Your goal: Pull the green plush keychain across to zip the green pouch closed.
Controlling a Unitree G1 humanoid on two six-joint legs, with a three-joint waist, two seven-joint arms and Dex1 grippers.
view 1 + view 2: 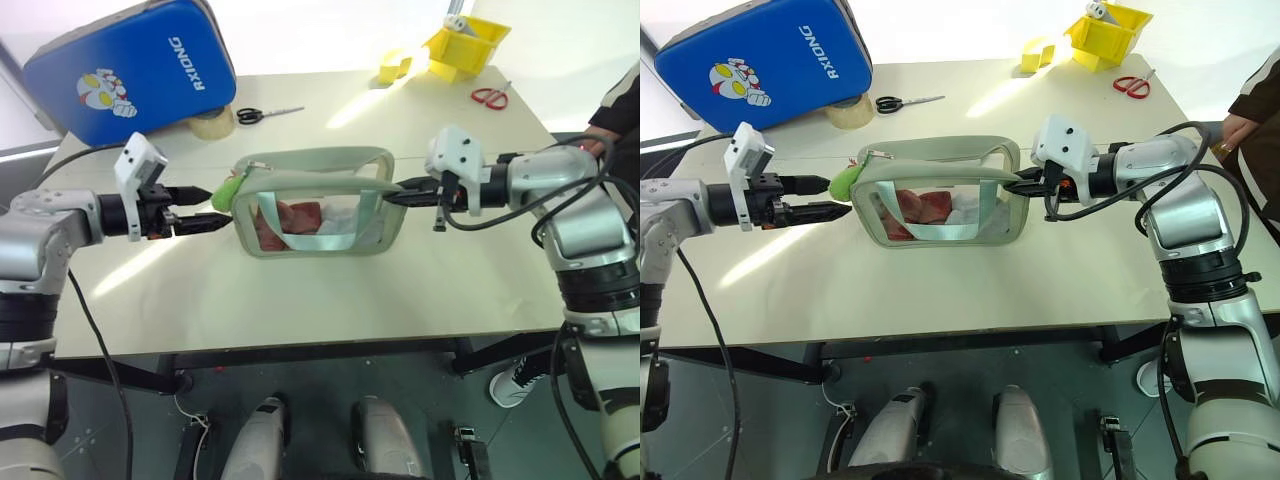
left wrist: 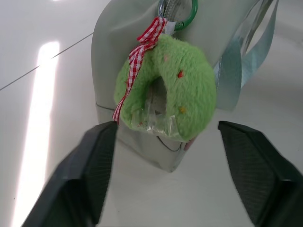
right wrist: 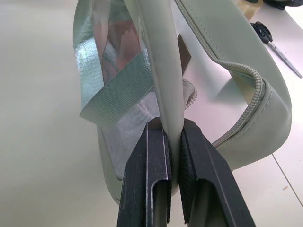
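The green plush keychain (image 1: 226, 194) hangs from a green ring at the zipper (image 2: 189, 20), so it will swing up and pull the slider along when the robot pulls.
The green pouch (image 1: 318, 162) stands in the middle of the table with its zipper open along the top. Reddish and white contents show through its clear window. The green plush keychain (image 1: 228, 188) hangs at the pouch's left end from a green ring, with a red checked ribbon (image 2: 142, 45) on it. My left gripper (image 1: 215, 208) is open just left of the keychain. Its fingers (image 2: 90, 165) stand to either side of the keychain without touching it. My right gripper (image 3: 174, 142) is shut on the pouch's rim at its right end.
A big blue padded case (image 1: 130, 65) lies at the back left, with a tape roll (image 1: 212, 122) and black scissors (image 1: 262, 114) beside it. A yellow bin (image 1: 462, 45) and red scissors (image 1: 489, 96) sit at the back right. A person's sleeve (image 1: 622, 100) shows at the right edge.
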